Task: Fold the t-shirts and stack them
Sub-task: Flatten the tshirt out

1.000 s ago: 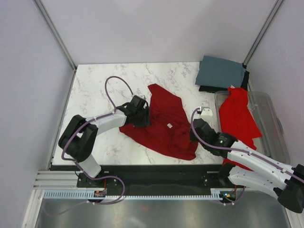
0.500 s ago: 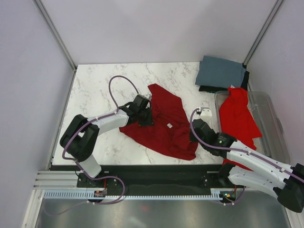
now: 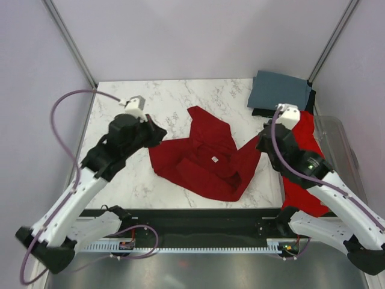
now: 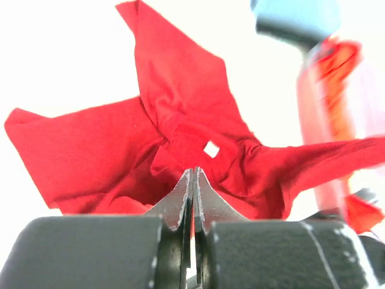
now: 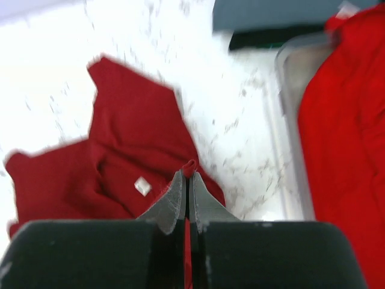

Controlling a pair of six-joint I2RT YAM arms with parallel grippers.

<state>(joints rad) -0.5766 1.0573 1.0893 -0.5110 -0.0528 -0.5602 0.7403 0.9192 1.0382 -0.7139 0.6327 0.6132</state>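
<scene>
The robot's right gripper [image 3: 255,146] has only a corner of the dark crimson t-shirt, which lies crumpled, so next the left gripper takes a corner [image 3: 189,156] of the t-shirt's bottom hem, lying to the left of the neck label, before both lift.
The dark crimson t-shirt [image 3: 204,162] lies crumpled on the marble table [image 3: 120,174], its white neck label facing up. My left gripper [image 3: 157,136] is shut and empty above it, and the left wrist view shows red cloth [image 4: 180,108] beyond the closed left gripper [image 4: 193,172]. My right gripper [image 3: 260,146] is shut on the shirt's right corner. In the right wrist view a small fold of this cloth [image 5: 132,132] sticks out at the tips of the right gripper [image 5: 187,175]. The shirt's right side is pulled up towards it.
A brighter red t-shirt [image 3: 301,150] hangs out of a clear plastic bin [image 3: 337,129] at the right edge. A folded slate grey-blue t-shirt [image 3: 280,90] lies on a black one [image 3: 264,112] at the back right corner. White walls enclose the table.
The left gripper closed and rose, moving left. The right gripper rose and moved right and back, dragging the shirt's right corner with it, so the cloth spread wider.
</scene>
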